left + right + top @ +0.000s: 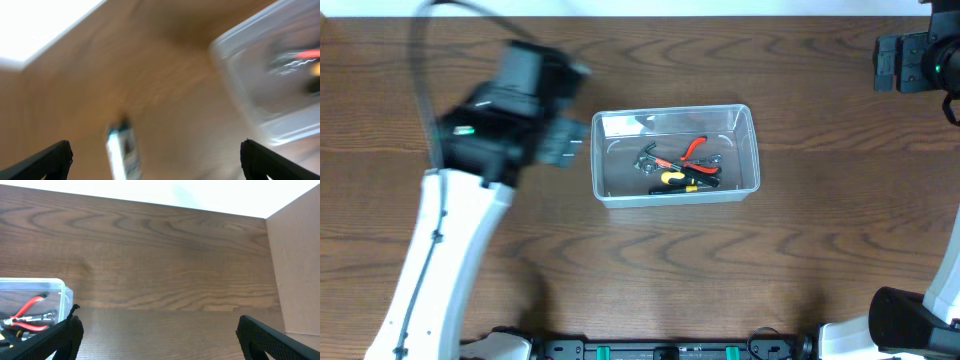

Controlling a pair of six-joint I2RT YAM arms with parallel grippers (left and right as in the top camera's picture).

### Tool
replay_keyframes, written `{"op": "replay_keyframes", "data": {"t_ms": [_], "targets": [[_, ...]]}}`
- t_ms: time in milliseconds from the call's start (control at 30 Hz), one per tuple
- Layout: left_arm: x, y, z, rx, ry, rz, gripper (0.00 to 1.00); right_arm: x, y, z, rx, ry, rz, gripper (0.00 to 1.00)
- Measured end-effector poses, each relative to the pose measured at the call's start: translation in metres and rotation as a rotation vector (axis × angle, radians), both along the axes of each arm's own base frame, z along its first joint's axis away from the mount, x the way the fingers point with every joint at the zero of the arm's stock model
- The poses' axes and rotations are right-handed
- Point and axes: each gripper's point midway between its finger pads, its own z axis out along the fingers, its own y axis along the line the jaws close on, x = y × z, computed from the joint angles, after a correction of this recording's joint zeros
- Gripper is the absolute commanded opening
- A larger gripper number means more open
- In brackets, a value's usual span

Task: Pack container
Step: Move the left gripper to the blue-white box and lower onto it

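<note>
The blue-and-white box (123,154) lies free with its narrow width toward the open fingers. My left gripper keeps moving closer to the box until the fingers are around its long sides (136,159).
The clear plastic container (675,112) stands at the table's middle. Inside it lie red-handled pliers (695,150), a yellow-handled tool (672,178) and some metal pieces. My left gripper (568,140) hovers just left of the container, open and empty (156,150); its view is blurred by motion. A small blue-and-white box (121,150) lies on the table between and below its fingers. The container shows at that view's upper right (260,85). My right gripper (905,62) is at the far right back, open and empty (157,325). The container's corner is at its view's left (35,284).
The dark wooden table (800,260) spreads all round. A brown cardboard wall (295,270) stands at the right of the right wrist view. The arm bases sit along the front edge (670,348).
</note>
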Motion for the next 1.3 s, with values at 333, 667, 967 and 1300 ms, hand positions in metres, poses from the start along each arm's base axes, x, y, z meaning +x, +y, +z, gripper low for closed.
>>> {"op": "replay_keyframes", "data": {"t_ms": [333, 667, 967, 1300], "targets": [[-0.003, 0.14, -0.051, -0.156, 0.168, 0.363, 0.98, 0.001, 0.0, 0.001, -0.001, -0.004, 0.0, 0.99], [0.003, 0.176, -0.142, -0.194, 0.436, 0.348, 0.98, -0.002, -0.008, 0.0, -0.035, 0.008, -0.034, 0.99], [-0.001, 0.187, -0.189, -0.22, 0.564, 0.36, 0.98, -0.007, -0.014, -0.003, -0.057, 0.033, -0.058, 0.99], [-0.001, 0.202, -0.246, -0.25, 0.656, 0.39, 0.98, -0.007, -0.015, -0.003, -0.062, 0.034, -0.063, 0.99]]}}
